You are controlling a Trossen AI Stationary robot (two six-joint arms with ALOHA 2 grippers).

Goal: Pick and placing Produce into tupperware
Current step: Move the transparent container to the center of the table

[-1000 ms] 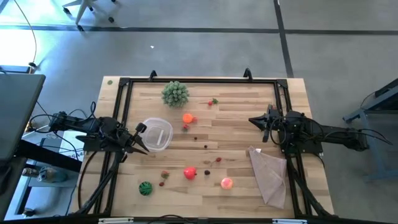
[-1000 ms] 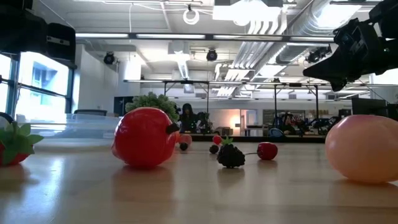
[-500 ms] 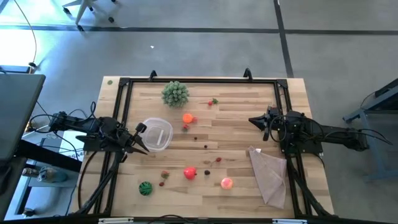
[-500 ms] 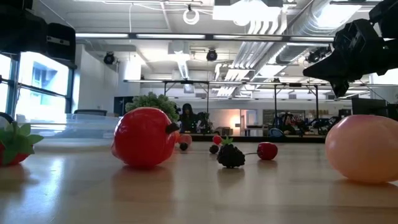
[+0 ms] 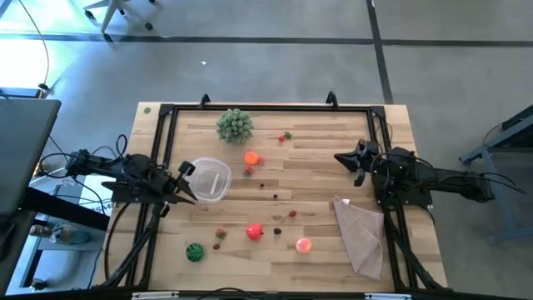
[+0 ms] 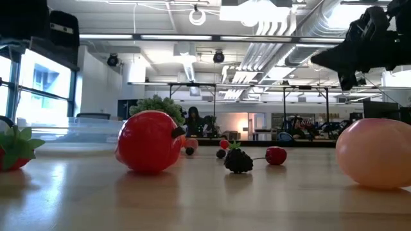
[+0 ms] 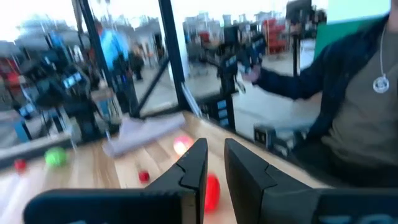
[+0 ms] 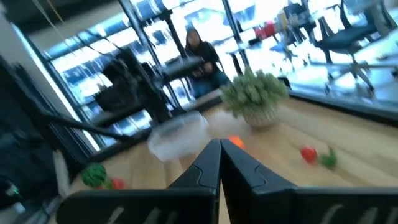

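Observation:
The clear tupperware [image 5: 208, 180] stands near the robot's left gripper and a long way from its right gripper, so next the left gripper moves it toward the middle [image 5: 262, 192] first.
The clear round tupperware [image 5: 210, 179] stands on the table's left half. Produce lies scattered on the wood: an orange piece [image 5: 251, 157], a red ball [image 5: 255, 232], a pink ball [image 5: 303, 245], a green one [image 5: 195, 252], a strawberry [image 5: 286, 136] and small berries. My left gripper [image 5: 191, 190] hangs shut just left of the tupperware, above the table, and points toward the table's right. My right gripper [image 5: 339, 158] is shut at the right side, raised, and points toward the table's left; its fingers [image 8: 219, 163] meet with nothing between them.
A bushy grey-green plant clump [image 5: 235, 125] stands at the far edge. A tan cloth [image 5: 360, 233] lies at the near right. A black frame [image 5: 266, 108] runs round the table. A person [image 7: 348, 93] stands beyond the table's right side in the left wrist view.
Both grippers have tipped their fingers upward to about level and stay shut. In the low view my right gripper now shows a little higher, and it has rolled somewhat. The produce and the tupperware have not moved.

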